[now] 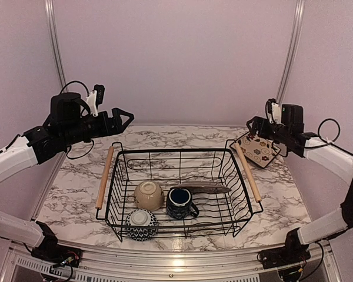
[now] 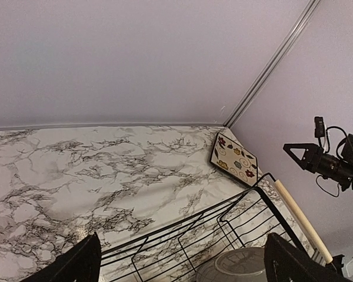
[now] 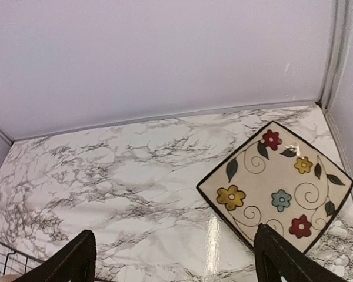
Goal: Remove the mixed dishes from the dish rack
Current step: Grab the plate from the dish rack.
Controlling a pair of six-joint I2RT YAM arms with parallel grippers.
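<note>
I see the grey plate on edge (image 1: 191, 186), and its end is clear of the dark blue mug. My right gripper goes on toward that end (image 1: 220, 188) before it closes there.
The dish rack (image 1: 114, 176), a black wire basket with wooden handles, stands mid-table. It holds the beige bowl (image 1: 149, 195), the dark blue mug (image 1: 179, 202), the patterned bowl (image 1: 141, 225) and the grey plate (image 1: 203, 188). The square floral plate (image 1: 257, 150) lies on the table to the right of the rack, and also shows in the right wrist view (image 3: 276, 182). My right gripper (image 1: 254, 125) hovers open and empty high in the air, well away from that plate. My left gripper (image 1: 125, 118) is open and empty, raised above the rack's far left corner.
The marble table (image 1: 182, 136) is walled by pale panels at the back and sides. The left wrist view shows the rack's far rim (image 2: 182, 226), the grey plate (image 2: 241, 267), the floral plate (image 2: 234, 158) and the right arm (image 2: 326, 164).
</note>
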